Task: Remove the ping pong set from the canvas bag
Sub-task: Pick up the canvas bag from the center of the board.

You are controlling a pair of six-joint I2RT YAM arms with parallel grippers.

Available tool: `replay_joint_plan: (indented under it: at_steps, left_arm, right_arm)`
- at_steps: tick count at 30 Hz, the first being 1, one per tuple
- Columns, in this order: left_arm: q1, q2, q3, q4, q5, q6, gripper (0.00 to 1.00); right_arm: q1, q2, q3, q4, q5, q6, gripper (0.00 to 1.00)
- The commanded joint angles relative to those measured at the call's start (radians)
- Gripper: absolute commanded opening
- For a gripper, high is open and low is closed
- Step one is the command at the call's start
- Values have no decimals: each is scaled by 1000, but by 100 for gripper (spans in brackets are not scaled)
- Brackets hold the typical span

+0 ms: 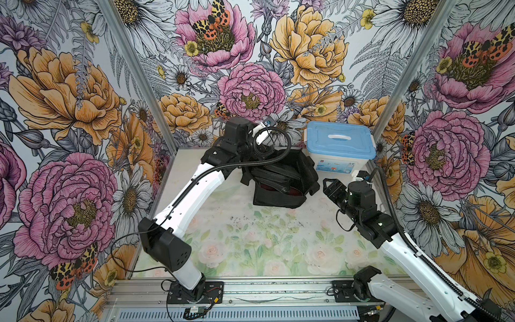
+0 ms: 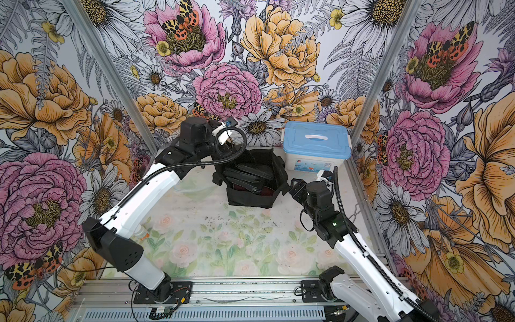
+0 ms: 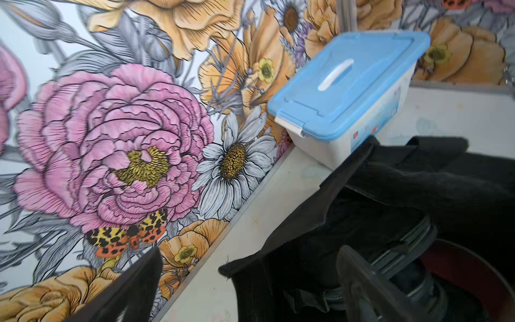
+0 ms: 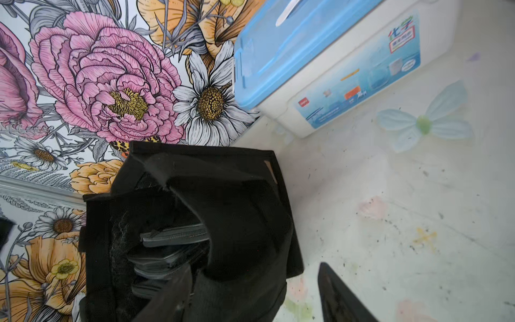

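The zip-edged black cases (image 1: 276, 176) sit deep between the bag's sides, so the whole black canvas bag (image 1: 277, 199) will slide and turn along with them when the robot pulls the bag's side.
The black canvas bag (image 1: 281, 199) (image 2: 252, 200) stands open-topped at the back of the table. Inside it lies the ping pong set: zip-edged black cases (image 1: 274, 174) (image 4: 174, 237) stacked on edge and a maroon cover (image 3: 471, 267) beside them. My left gripper (image 3: 248, 290) is open over the bag's far corner, one finger (image 3: 133, 287) outside the wall and the other (image 3: 362, 287) inside above the cases. My right gripper (image 1: 326, 186) (image 4: 253, 298) is open beside the bag's right wall, over the bare table.
A white plastic box with a light-blue lid (image 1: 340, 139) (image 3: 348, 83) stands just behind and right of the bag, close to the right arm. Flowered walls enclose the table on three sides. The floral mat (image 1: 264, 245) stretches in front of the bag.
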Motion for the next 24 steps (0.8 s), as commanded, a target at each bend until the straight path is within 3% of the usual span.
replay_joint_plan:
  at_steps: [1,9,13,15,17,18,19,24]
  left_arm:
    - [-2,74,69,-129,79,114,95]
    - [-8,263,203,-166,85,184,89]
    - [-12,352,276,-167,42,219,78]
    - [-13,396,318,-170,10,232,65]
    - [-19,436,368,-191,-8,243,43]
    - [-22,447,389,-203,-15,244,27]
    - [-28,452,398,-204,-34,233,2]
    - [-24,436,424,-205,-65,167,0]
  right_arm:
    - [13,-23,-4,-16,-48,2,70]
    - [16,-44,-27,-21,-72,-10,69]
    - [16,-38,-18,-21,-69,-23,69]
    - [18,-34,-14,-21,-69,-24,68]
    - [19,-27,-4,-20,-71,-32,68]
    - [18,-23,1,-20,-71,-38,68]
    - [18,-20,6,-21,-71,-47,68]
    - [21,8,32,-20,-67,-79,68]
